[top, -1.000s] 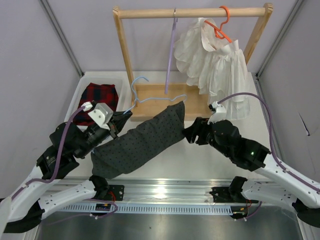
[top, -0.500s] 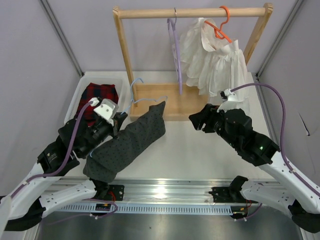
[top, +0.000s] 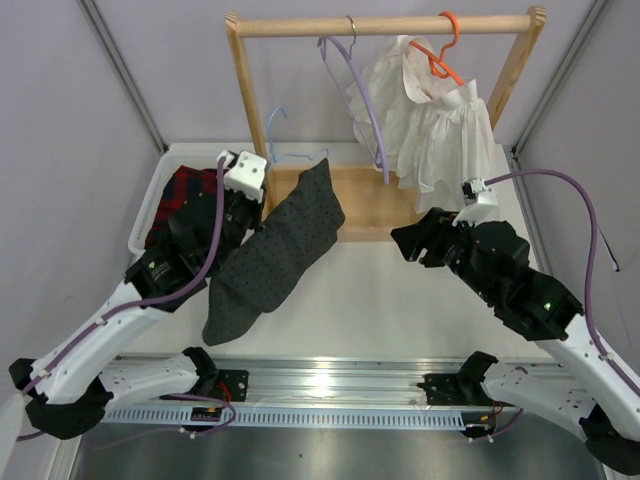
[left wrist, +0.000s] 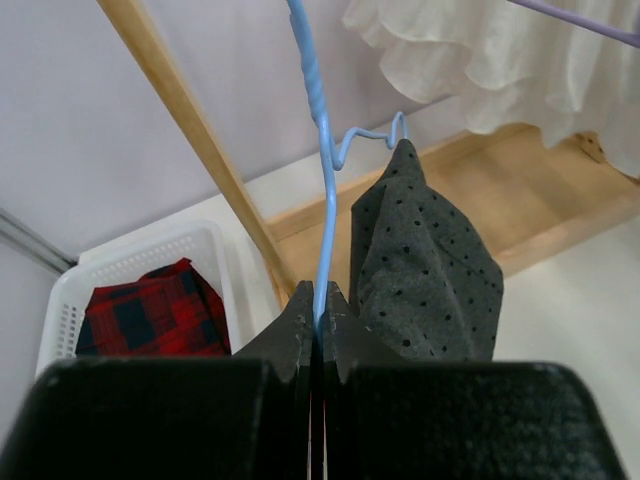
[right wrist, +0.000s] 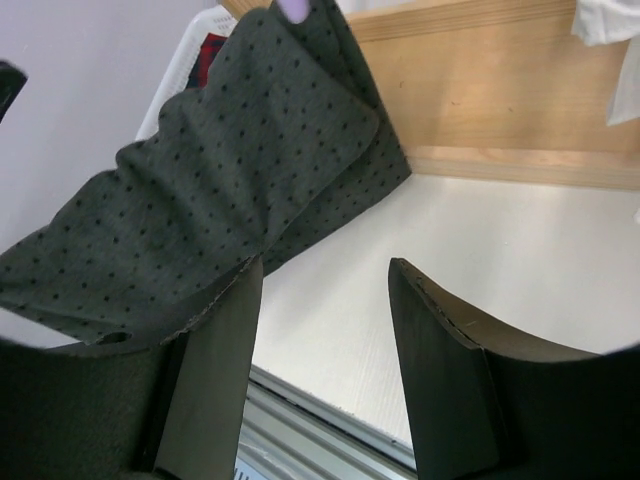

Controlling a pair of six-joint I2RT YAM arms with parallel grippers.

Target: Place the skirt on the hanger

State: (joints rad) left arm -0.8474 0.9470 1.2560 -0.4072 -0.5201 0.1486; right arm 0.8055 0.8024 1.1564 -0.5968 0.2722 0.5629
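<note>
I should continue to lift with my left gripper until the pale blue hanger's hook (top: 278, 111), which points up below the rack bar's left end (top: 275, 28), rests over the bar.
My left gripper (top: 258, 192) is shut on the thin wire of the pale blue hanger (top: 294, 157) and holds it up above the table in front of the rack. In the left wrist view the wire (left wrist: 320, 150) runs up from between the closed fingertips (left wrist: 318, 300). The dark dotted skirt (top: 272, 248) hangs from the hanger's far end in a long fold, its lower end near the table's front; it also shows in the left wrist view (left wrist: 425, 270). My right gripper (top: 405, 240) is open and empty, to the right of the skirt (right wrist: 200, 200), above the table (right wrist: 325, 275).
A wooden rack (top: 385, 25) stands at the back with a lilac hanger (top: 360, 90) and an orange hanger (top: 445, 45) carrying a white ruffled garment (top: 430, 120). A white basket (top: 150, 205) at the left holds a red-black plaid garment (top: 185, 195).
My left arm has lifted the hanger with the skirt up and back toward the rack. My right gripper has drawn away from the skirt to the right. The lilac hanger has swung.
</note>
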